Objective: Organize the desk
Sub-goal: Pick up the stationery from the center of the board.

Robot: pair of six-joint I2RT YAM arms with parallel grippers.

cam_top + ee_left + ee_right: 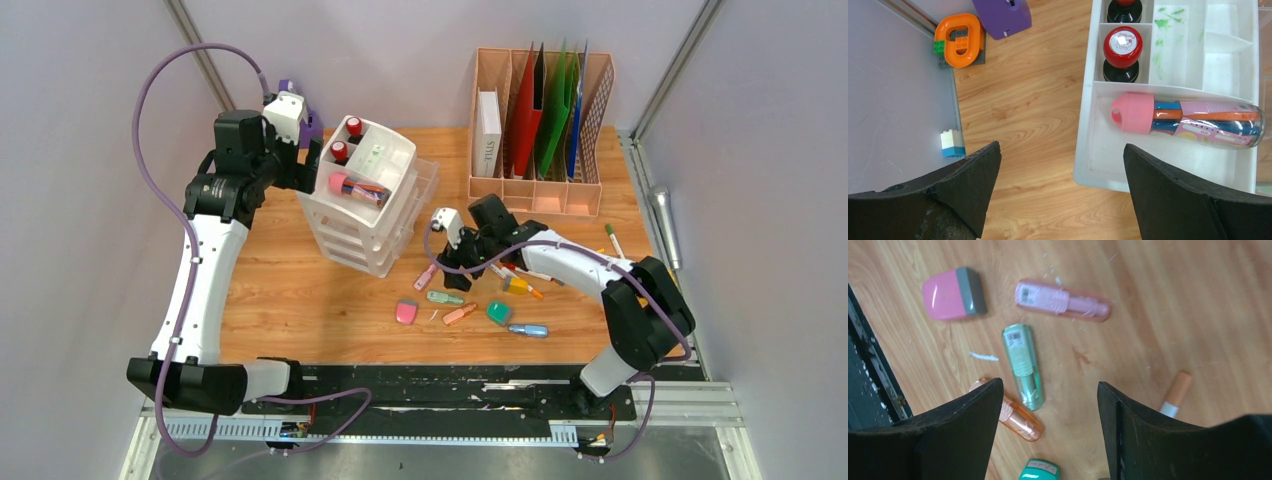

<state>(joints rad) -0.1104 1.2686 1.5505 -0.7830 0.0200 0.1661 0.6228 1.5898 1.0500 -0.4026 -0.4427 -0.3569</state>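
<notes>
My right gripper should go on descending because its fingers line up across the green tube's narrow width. It should move toward the tube at its middle until the fingers can close on both sides.
The desk is light wood. Near its front lie a pink tube, a green tube, an orange tube, a pink-and-grey eraser and a teal piece. My right gripper hovers open above them, near the green and orange tubes, with nothing between its fingers. In the top view it is my right gripper. My left gripper is wide open and holds nothing. It hangs over the near-left edge of a white drawer unit, whose top tray holds a pink-capped pen tube and red-capped bottles.
A peach file rack with folders and a book stands at the back right. A blue piece, a yellow-orange marker and a green marker lie right of the cluster. A purple object, an orange ring and a white-blue brick sit by the left wall.
</notes>
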